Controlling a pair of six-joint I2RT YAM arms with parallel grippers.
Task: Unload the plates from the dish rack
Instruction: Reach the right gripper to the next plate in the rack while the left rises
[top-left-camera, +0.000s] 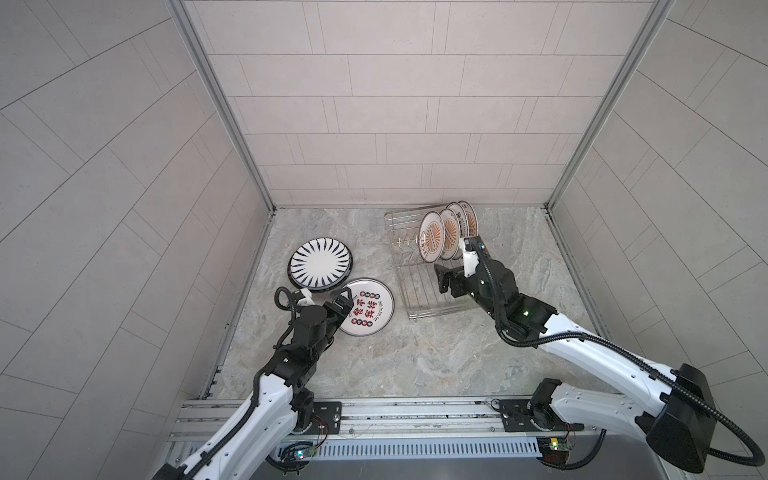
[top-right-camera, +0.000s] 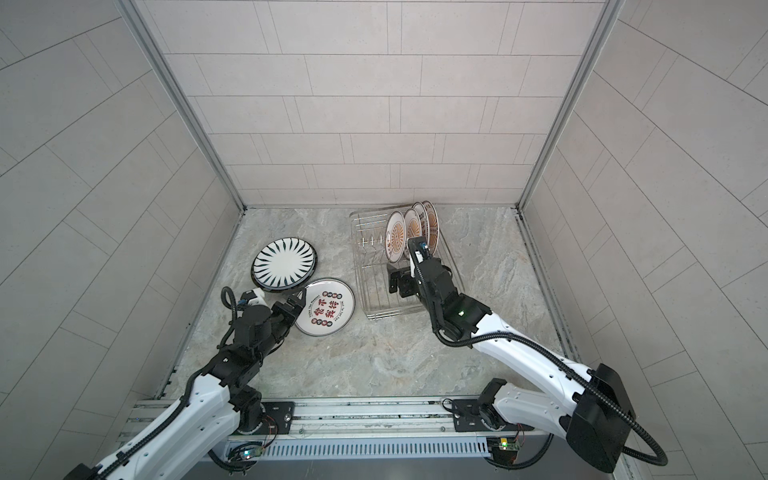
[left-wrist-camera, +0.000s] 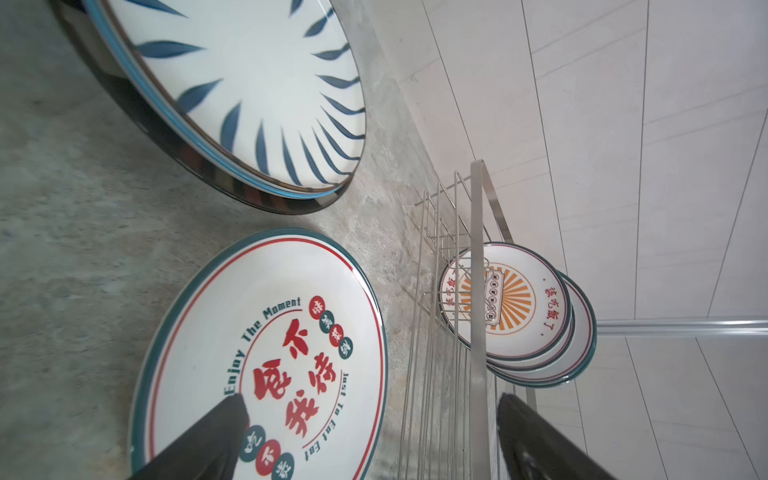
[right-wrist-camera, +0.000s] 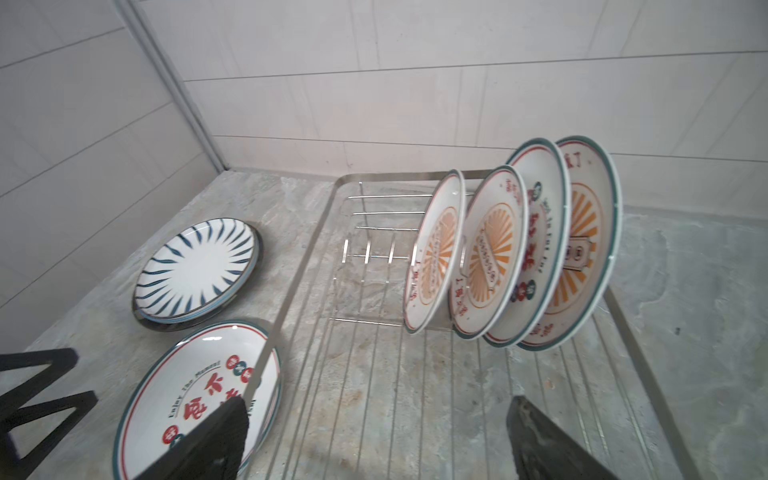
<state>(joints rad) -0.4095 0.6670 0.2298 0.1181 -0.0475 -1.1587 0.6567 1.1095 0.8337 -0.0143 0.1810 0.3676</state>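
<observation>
Another character plate (right-wrist-camera: 547, 232) is standing among the sunburst plates, far away from my left gripper. My right gripper should grab its near rim (right-wrist-camera: 534, 321) and bring the plate across.
The dish rack (top-left-camera: 395, 266) (top-right-camera: 359, 270) stands at the back right, with several orange-sunburst plates (top-left-camera: 432, 239) (top-right-camera: 395, 241) (right-wrist-camera: 490, 253) (left-wrist-camera: 507, 299) upright at its far end. A blue-striped plate (top-left-camera: 320, 264) (top-right-camera: 284, 264) (left-wrist-camera: 249, 83) (right-wrist-camera: 195, 270) lies flat on the table at the left, on a darker rim. Beside it lies the red-and-black character plate (top-left-camera: 368, 307) (top-right-camera: 326, 307) (left-wrist-camera: 266, 353) (right-wrist-camera: 199, 395). My left gripper (top-left-camera: 341, 305) (left-wrist-camera: 370, 399) is open at that plate's near-left edge, holding nothing. Over the rack's bare wire floor my right gripper (top-left-camera: 449, 280) (top-right-camera: 401, 282) (right-wrist-camera: 378, 401) hangs open and empty, short of the upright plates.
Tiled walls close the marble tabletop (top-left-camera: 374, 365) on the left, back and right. An aluminium rail (top-left-camera: 374, 415) carrying both arm bases runs along the front edge. Upright prongs (right-wrist-camera: 370, 249) stand in the rack left of the plates.
</observation>
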